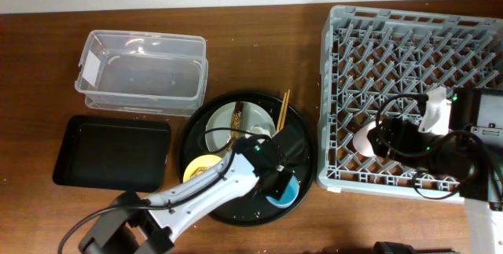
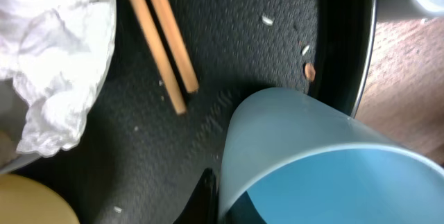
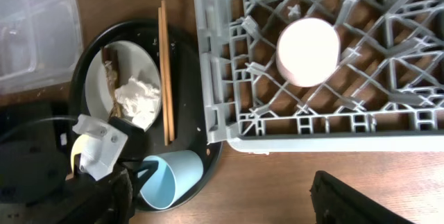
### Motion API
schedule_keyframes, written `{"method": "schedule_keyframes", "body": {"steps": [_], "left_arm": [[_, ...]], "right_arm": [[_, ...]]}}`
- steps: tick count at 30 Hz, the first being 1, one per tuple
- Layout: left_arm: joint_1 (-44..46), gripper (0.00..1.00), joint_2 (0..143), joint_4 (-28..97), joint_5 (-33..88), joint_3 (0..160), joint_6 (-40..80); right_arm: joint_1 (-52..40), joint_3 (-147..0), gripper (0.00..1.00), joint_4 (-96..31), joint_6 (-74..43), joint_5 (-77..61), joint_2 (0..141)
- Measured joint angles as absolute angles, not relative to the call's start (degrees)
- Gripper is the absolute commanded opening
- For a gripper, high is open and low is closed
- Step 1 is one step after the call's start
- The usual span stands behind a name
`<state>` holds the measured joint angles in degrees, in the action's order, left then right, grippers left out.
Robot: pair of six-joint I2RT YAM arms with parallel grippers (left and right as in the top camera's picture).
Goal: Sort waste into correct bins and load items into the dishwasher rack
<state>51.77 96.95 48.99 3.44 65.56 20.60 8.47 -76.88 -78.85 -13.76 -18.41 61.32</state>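
The robot's left gripper has hold of the blue cup's rim, away from the grey rack, so it should hand the cup over to the right gripper, which is waiting open there.
The blue cup lies on its side at the front right of the round black tray. My left gripper is shut on the cup's rim, one finger inside and one outside. The wooden chopsticks, the white plate with the crumpled napkin, and the yellow bowl are also on that tray. Small crumbs lie beside the cup. The pink cup sits upside down in the grey rack. My right gripper is open and empty just right of it.
The clear plastic tub stands at the back left. The shallow black rectangular tray lies in front of it. The rack takes up the right side of the table, close to the round tray's right edge.
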Motion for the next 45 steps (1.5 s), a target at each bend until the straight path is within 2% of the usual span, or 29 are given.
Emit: {"method": "schedule_keyframes", "body": {"steps": [3, 4, 7, 11, 14, 18, 19, 20, 23, 26, 27, 28, 30, 31, 32, 33, 38, 43, 45], "left_arm": [[46.3, 0.0, 93.3, 53.0, 7.9, 72.6, 19.7], [44.0, 0.0, 91.5, 52.1, 10.8, 73.8, 19.0], [28.6, 0.0, 84.0, 49.5, 29.8, 76.3, 15.2], [13.9, 0.0, 84.7, 49.6, 58.6, 76.2, 9.2], [12.2, 0.0, 84.7, 49.6, 72.0, 76.2, 7.4], [12.4, 0.0, 84.7, 49.6, 79.7, 76.2, 6.8], [12.4, 0.0, 84.7, 49.7, 81.5, 76.2, 6.8], [12.4, 0.0, 84.7, 49.7, 82.3, 76.2, 6.8], [12.4, 0.0, 84.7, 49.6, 82.4, 76.2, 6.7], [11.4, 0.01, 84.8, 49.7, 83.8, 76.1, 5.5], [11.3, 0.27, 84.8, 49.7, 83.8, 76.1, 5.4], [11.3, 0.5, 84.8, 49.7, 83.5, 76.1, 5.3], [11.6, 0.73, 84.8, 49.7, 81.0, 76.1, 5.3], [11.8, 0.78, 84.8, 49.7, 79.1, 76.1, 5.4], [12.1, 0.93, 84.8, 49.7, 77.3, 76.1, 5.4], [12.1, 0.98, 84.8, 49.9, 75.3, 76.1, 5.6], [9.3, 0.99, 84.9, 49.9, 69.3, 76.0, 5.6], [7.8, 0.99, 84.9, 49.9, 67.8, 76.0, 5.6], [7.9, 0.99, 84.9, 49.9, 67.3, 76.0, 5.6]], "right_arm": [[8.5, -75.3, 0.84, -78.6, -6.9, -25.3, 61.3], [8.5, -75.2, 0.87, -78.6, -4.1, -28.4, 61.3], [8.5, -74.9, 0.96, -78.4, 7.7, -44.0, 61.3], [5.0, -74.4, 1.0, -69.1, 11.8, -55.5, 61.1], [-3.2, -74.2, 0.98, -61.2, 12.3, -60.1, 61.8], [-13.1, -74.1, 0.94, -51.7, 8.8, -61.5, 65.3], [-15.0, -74.0, 0.86, -49.8, 7.4, -60.4, 66.7], [-15.5, -74.0, 0.6, -48.7, 6.6, -60.1, 67.3], [-17.0, -74.0, 0.53, -44.4, 5.9, -60.2, 67.9], [-18.3, -74.0, 0.4, -42.7, 5.3, -59.9, 68.0], [-18.4, -74.0, 0.39, -42.6, 5.2, -59.7, 68.0], [-18.5, -74.0, 0.38, -42.5, 5.1, -59.5, 68.0], [-18.4, -74.0, 0.38, -43.2, 4.9, -59.2, 68.0], [-18.0, -74.0, 0.38, -44.2, 4.7, -59.0, 67.9], [-16.9, -74.0, 0.37, -45.4, 4.2, -58.3, 67.7], [-14.5, -74.0, 0.36, -47.7, 3.3, -57.0, 67.1], [4.1, -73.9, 0.35, -59.7, -0.6, -47.1, 60.6], [25.9, -74.0, 0.34, -70.5, -14.1, -18.7, 58.1], [30.3, -74.0, 0.34, -70.7, -17.8, -12.7, 59.9]]}}
